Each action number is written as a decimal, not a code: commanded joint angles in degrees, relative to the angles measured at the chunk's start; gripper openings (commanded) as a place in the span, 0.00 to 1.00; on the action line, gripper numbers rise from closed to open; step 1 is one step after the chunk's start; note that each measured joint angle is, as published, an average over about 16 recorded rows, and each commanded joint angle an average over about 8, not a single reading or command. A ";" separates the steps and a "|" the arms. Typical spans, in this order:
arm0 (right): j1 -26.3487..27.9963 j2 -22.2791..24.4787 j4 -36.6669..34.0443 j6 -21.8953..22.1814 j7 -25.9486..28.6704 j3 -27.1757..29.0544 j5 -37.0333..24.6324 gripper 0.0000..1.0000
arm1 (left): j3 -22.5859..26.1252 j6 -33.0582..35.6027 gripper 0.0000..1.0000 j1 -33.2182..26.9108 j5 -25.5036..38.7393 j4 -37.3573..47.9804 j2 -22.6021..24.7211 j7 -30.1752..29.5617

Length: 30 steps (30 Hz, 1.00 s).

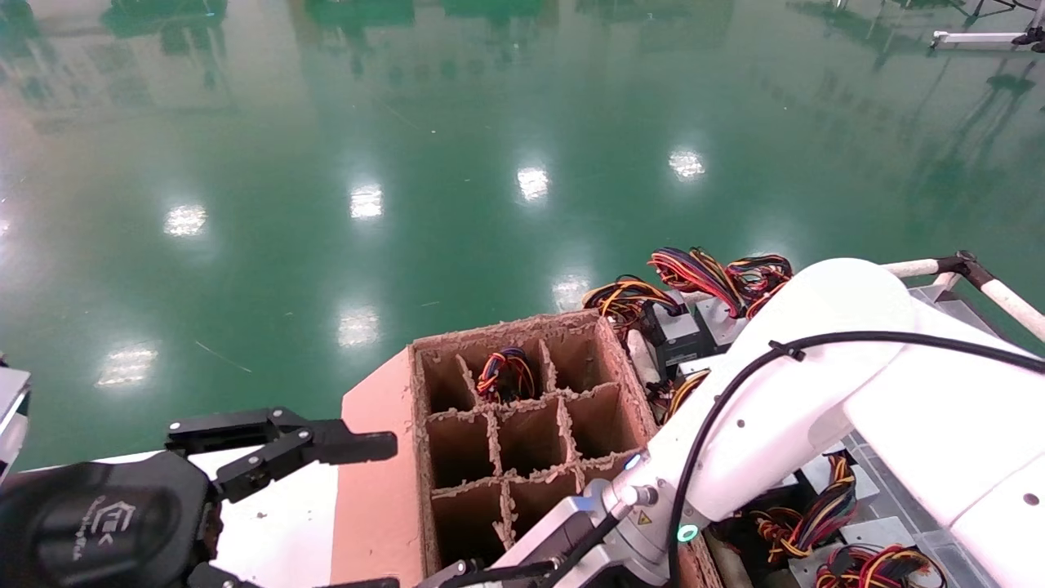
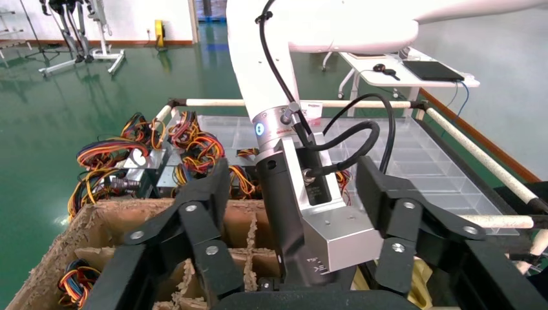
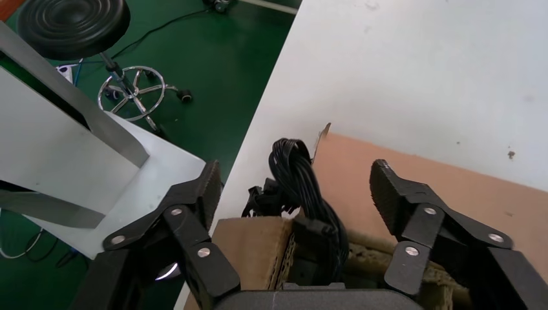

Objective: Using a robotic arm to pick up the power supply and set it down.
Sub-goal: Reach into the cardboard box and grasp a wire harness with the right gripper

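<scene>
The black cables [image 3: 304, 179] lead down into the cell [image 3: 311, 261]. I expect the hidden power supply to come out hanging under the gripper when I lift.
The power supply shows only as a bundle of black cables [image 3: 304, 187] rising out of a cell of the divided cardboard box [image 3: 249, 252]; its metal body is hidden inside the cell. My right gripper [image 3: 296, 169] hangs just above that cell, open, one finger on each side of the cables and not touching them. In the head view the white right arm [image 1: 784, 408] reaches across the box's [image 1: 418, 425] near side and covers the cell. My left gripper [image 1: 384, 514] [image 2: 292, 169] is open and holds nothing, left of the box, facing the right arm's wrist [image 2: 297, 194].
A back cell holds a unit with coloured wires [image 1: 506, 374]. A clear bin with white rails [image 1: 1008, 298] on the right holds grey boxes with red-yellow wire bundles [image 1: 710, 273]. The box stands on a white table [image 1: 286, 523]. A stool [image 3: 71, 22] stands on the green floor.
</scene>
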 commanded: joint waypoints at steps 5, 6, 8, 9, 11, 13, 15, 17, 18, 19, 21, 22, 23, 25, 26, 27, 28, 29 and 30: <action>1.21 -0.37 -2.46 0.26 -1.43 -3.33 1.85 0.00 | 0.02 -0.01 1.00 -0.01 -0.02 0.00 -0.01 0.01; 1.35 -0.42 -2.83 0.31 -1.65 -3.71 2.14 0.00 | 0.03 -0.01 1.00 -0.01 -0.02 0.00 -0.01 0.01; 1.63 -0.54 -3.47 0.37 -2.03 -4.40 2.66 0.00 | 0.04 -0.02 1.00 -0.01 -0.02 0.00 -0.01 0.02; 1.77 -0.62 -3.76 0.40 -2.18 -4.73 2.88 0.00 | 0.04 -0.02 1.00 -0.01 -0.03 0.00 -0.02 0.02; 2.04 -0.78 -4.28 0.44 -2.44 -5.38 3.32 0.00 | 0.05 -0.02 1.00 -0.01 -0.03 0.00 -0.02 0.02; 2.31 -0.93 -4.75 0.49 -2.62 -6.05 3.71 0.00 | 0.06 -0.02 1.00 -0.01 -0.04 0.00 -0.02 0.03; 2.57 -1.06 -5.14 0.53 -2.75 -6.70 4.05 0.00 | 0.06 -0.03 1.00 -0.01 -0.04 0.00 -0.03 0.03; 2.80 -1.15 -5.49 0.57 -2.86 -7.30 4.42 0.00 | 0.07 -0.03 1.00 -0.02 -0.05 0.00 -0.03 0.04; 2.91 -1.17 -5.63 0.60 -2.91 -7.59 4.60 0.00 | 0.07 -0.03 1.00 -0.02 -0.05 0.00 -0.03 0.04; 3.01 -1.19 -5.77 0.62 -2.95 -7.87 4.76 0.00 | 0.08 -0.03 1.00 -0.02 -0.05 0.00 -0.03 0.04; 3.22 -1.21 -5.97 0.67 -3.03 -8.41 5.09 0.00 | 0.09 -0.04 1.00 -0.02 -0.06 0.00 -0.04 0.04; 3.32 -1.21 -6.05 0.69 -3.06 -8.66 5.25 0.00 | 0.09 -0.04 1.00 -0.02 -0.06 0.00 -0.04 0.05; 3.42 -1.20 -6.12 0.72 -3.09 -8.91 5.43 0.00 | 0.09 -0.04 1.00 -0.02 -0.06 0.00 -0.04 0.05; 3.61 -1.19 -6.20 0.77 -3.10 -9.36 5.76 0.00 | 0.10 -0.04 1.00 -0.02 -0.07 0.00 -0.04 0.05; 3.71 -1.17 -6.22 0.80 -3.09 -9.57 5.94 0.00 | 0.11 -0.05 1.00 -0.02 -0.07 0.00 -0.04 0.05; 3.80 -1.16 -6.24 0.82 -3.06 -9.77 6.14 0.00 | 0.11 -0.05 1.00 -0.02 -0.08 0.00 -0.05 0.05; 3.89 -1.13 -6.24 0.84 -3.03 -9.93 6.36 0.00 | 0.11 -0.05 1.00 -0.02 -0.08 0.00 -0.05 0.06; 3.97 -1.10 -6.24 0.87 -2.99 -10.08 6.59 0.00 | 0.12 -0.05 1.00 -0.03 -0.08 0.00 -0.05 0.06; 4.06 -1.05 -6.23 0.90 -2.94 -10.22 6.83 0.00 | 0.12 -0.05 1.00 -0.03 -0.08 0.00 -0.05 0.06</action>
